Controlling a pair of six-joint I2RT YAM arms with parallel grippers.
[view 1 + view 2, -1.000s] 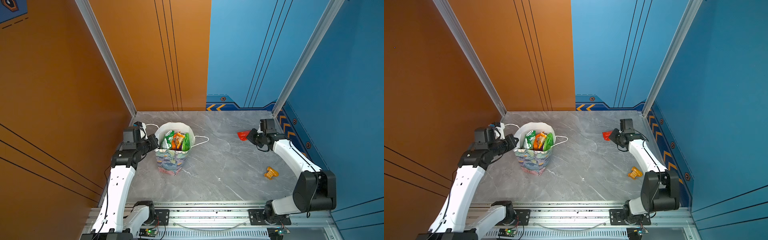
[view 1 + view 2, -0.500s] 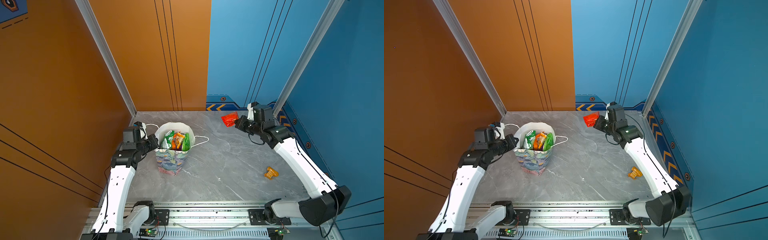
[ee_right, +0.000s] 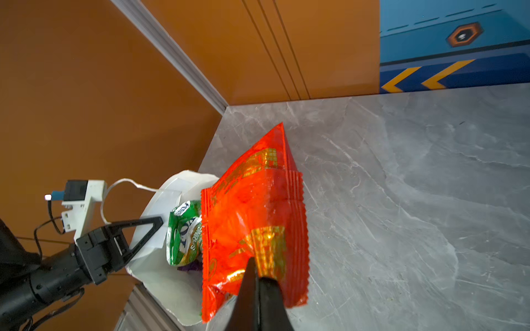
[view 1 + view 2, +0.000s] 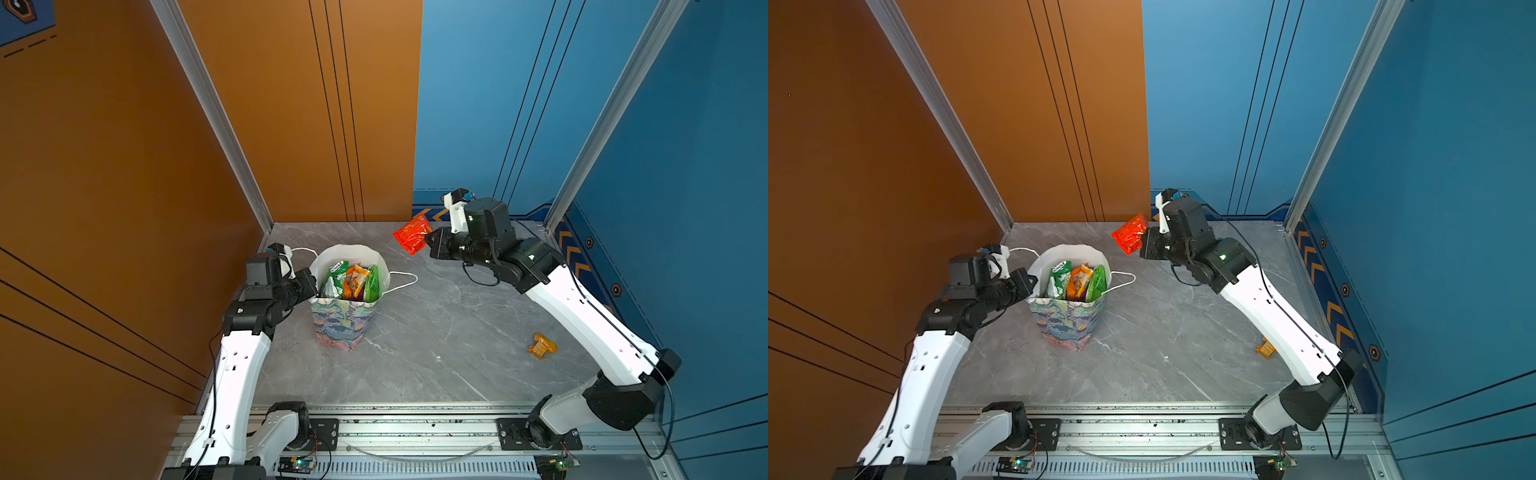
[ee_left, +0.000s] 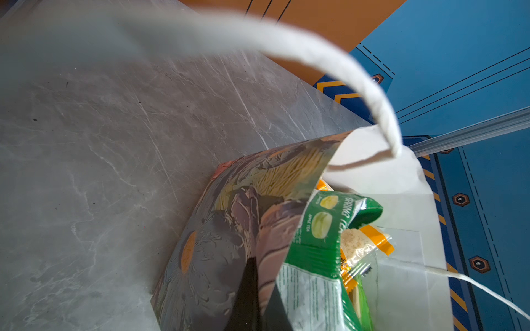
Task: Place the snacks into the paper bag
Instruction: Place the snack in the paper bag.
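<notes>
The paper bag's rim is held wide open by my left gripper, so my right gripper should keep carrying the red packet until it hangs over the snacks inside.
The floral paper bag stands upright left of centre, with several snacks sticking up inside. My left gripper is shut on the bag's rim, one finger outside the wall and one inside beside a green-white packet. My right gripper is shut on a small red packet, held in the air up and to the right of the bag's mouth. A small yellow-orange packet lies on the table.
A white cord handle hangs over the bag's right side, and another arcs over the left wrist camera. Orange and blue walls close the grey marble table on three sides. A metal rail runs along the front.
The right arm has lifted the red packet off the back right of the table and carried it left toward the bag. The left arm and the bag have not moved.
</notes>
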